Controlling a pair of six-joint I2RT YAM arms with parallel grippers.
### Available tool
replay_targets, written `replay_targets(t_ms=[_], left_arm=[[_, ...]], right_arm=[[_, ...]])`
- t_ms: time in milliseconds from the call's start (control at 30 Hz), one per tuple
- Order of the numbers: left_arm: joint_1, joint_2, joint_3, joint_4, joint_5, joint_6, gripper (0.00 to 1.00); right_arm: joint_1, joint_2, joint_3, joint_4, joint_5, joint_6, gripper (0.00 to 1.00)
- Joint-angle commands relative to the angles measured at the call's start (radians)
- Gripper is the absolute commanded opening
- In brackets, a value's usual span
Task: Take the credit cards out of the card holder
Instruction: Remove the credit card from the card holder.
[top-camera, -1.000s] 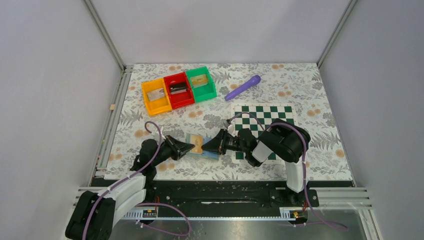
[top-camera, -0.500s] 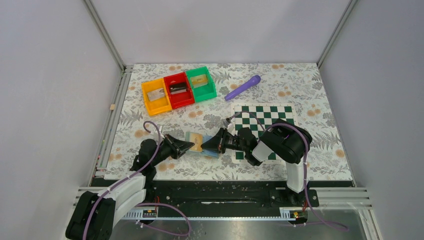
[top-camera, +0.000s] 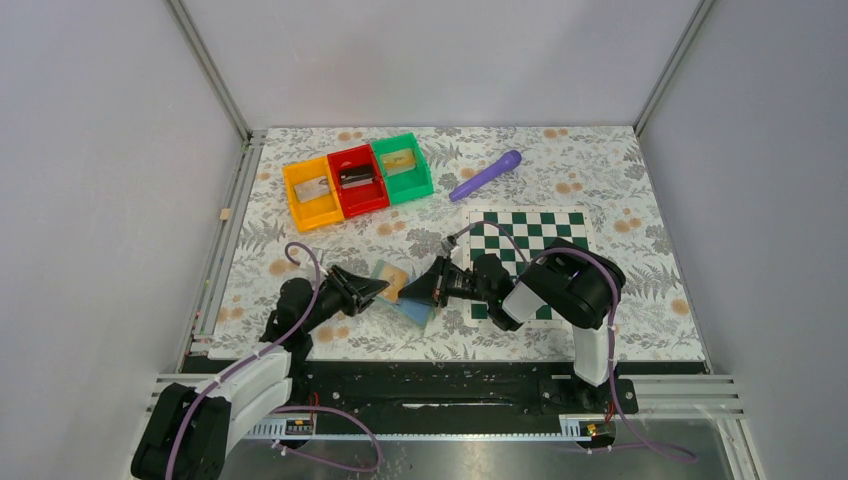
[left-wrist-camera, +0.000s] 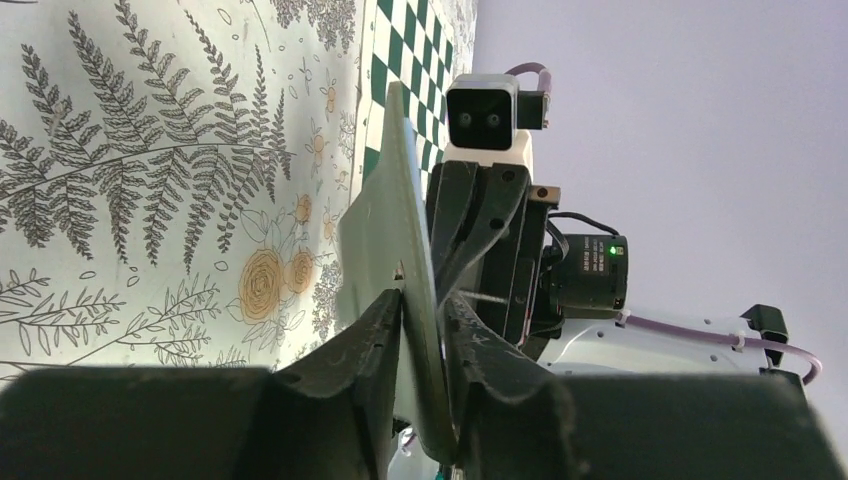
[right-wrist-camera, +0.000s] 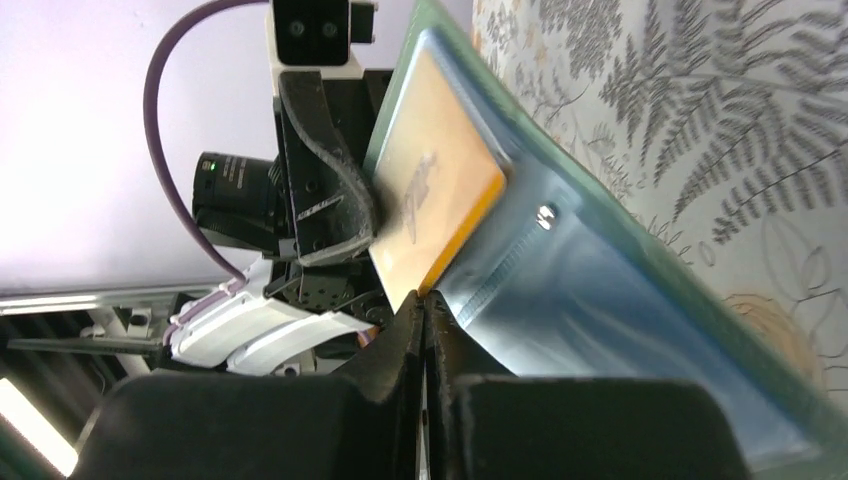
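The card holder slants in the air with its blue panel hanging, so my left gripper should lay it flat and retake the edge beside the tan card.
The card holder is held off the table between my two grippers, one light-blue panel hanging toward the near edge. My left gripper is shut on the holder's left edge; in the left wrist view the holder stands edge-on between the fingers of that gripper. A tan credit card lies against the holder's inner face. In the right wrist view my right gripper is shut on the near corner of that card, beside the blue panel. I cannot tell whether other cards are inside.
A yellow bin, a red bin and a green bin stand at the back left. A purple cylinder lies at the back. The green-and-white chessboard lies under the right arm.
The holder has tilted: its blue panel has swung down toward the near edge. The right gripper has shifted slightly left and back. The left arm has barely moved.
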Motion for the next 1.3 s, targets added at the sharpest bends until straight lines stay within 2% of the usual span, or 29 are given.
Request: replay_targets(t_ms=[0, 167, 367, 433, 533, 600, 667, 733, 800, 900, 1100, 1267], left_arm=[[0.004, -0.011, -0.049, 0.023, -0.011, 0.01, 0.24], [0.017, -0.018, -0.04, -0.079, -0.038, 0.047, 0.28], [0.022, -0.02, -0.049, -0.106, -0.048, 0.06, 0.37], [0.025, -0.024, -0.044, -0.129, -0.057, 0.072, 0.37], [0.026, -0.025, -0.03, -0.176, -0.069, 0.09, 0.33], [0.026, -0.022, -0.021, -0.235, -0.081, 0.104, 0.26], [0.027, -0.024, -0.036, -0.225, -0.084, 0.103, 0.17], [0.027, -0.027, -0.045, -0.22, -0.094, 0.096, 0.06], [0.026, -0.027, -0.04, -0.24, -0.106, 0.098, 0.0], [0.025, -0.042, -0.044, -0.244, -0.134, 0.089, 0.0], [0.02, -0.175, -0.157, -0.107, -0.275, 0.048, 0.0], [-0.007, -0.265, -0.159, -0.135, -0.374, 0.044, 0.0]], right_arm=[[0.015, -0.026, 0.026, 0.071, -0.045, 0.014, 0.0], [0.009, 0.029, 0.027, 0.071, -0.048, 0.002, 0.0], [0.001, 0.075, 0.033, 0.071, -0.041, 0.003, 0.0], [0.0, 0.089, 0.032, 0.071, -0.037, 0.011, 0.0], [0.0, 0.098, 0.013, 0.07, -0.017, 0.023, 0.0], [0.0, 0.094, -0.002, 0.066, -0.007, 0.023, 0.0], [0.0, 0.085, -0.017, 0.059, 0.0, 0.028, 0.01], [0.0, 0.073, -0.025, 0.04, 0.002, 0.021, 0.06], [0.0, 0.063, -0.023, 0.015, 0.002, 0.01, 0.12], [0.001, 0.043, -0.025, -0.035, 0.01, -0.01, 0.16], [0.004, -0.055, -0.035, -0.204, 0.038, -0.097, 0.28], [0.013, -0.111, -0.018, -0.339, 0.061, -0.168, 0.37]])
